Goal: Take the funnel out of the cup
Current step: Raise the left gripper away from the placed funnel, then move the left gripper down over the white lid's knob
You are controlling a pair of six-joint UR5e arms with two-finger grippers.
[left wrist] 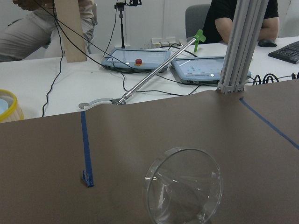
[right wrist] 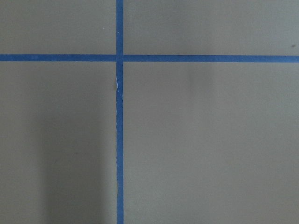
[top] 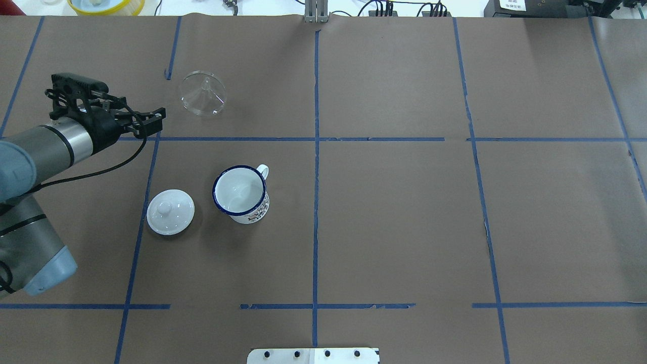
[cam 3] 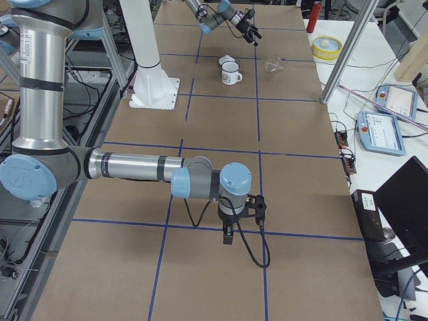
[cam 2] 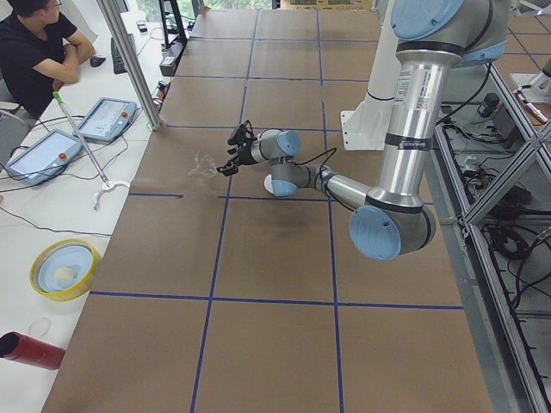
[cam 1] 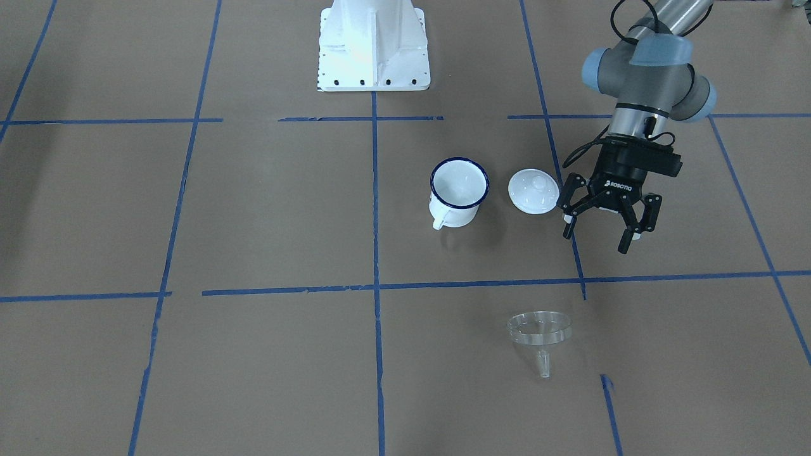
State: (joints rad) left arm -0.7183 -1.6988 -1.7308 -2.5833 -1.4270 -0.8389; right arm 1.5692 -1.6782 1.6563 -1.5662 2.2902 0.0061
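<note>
The white lid is almost as wide as the cup's dark blue rim. The lid will sit level on the cup when I lower it.
The clear funnel lies on its side on the brown paper, apart from the cup; it also shows in the overhead view and close up in the left wrist view. The cup, white with a dark blue rim, stands upright and empty. My left gripper is open and empty, hovering above the table between the lid and the funnel, touching neither. My right gripper shows only in the exterior right view, far from both things, and it is open.
A white domed lid with a knob lies beside the cup, on the side of my left gripper. Blue tape lines cross the brown paper. The robot's white base stands behind the cup. Operators sit beyond the table's far edge.
</note>
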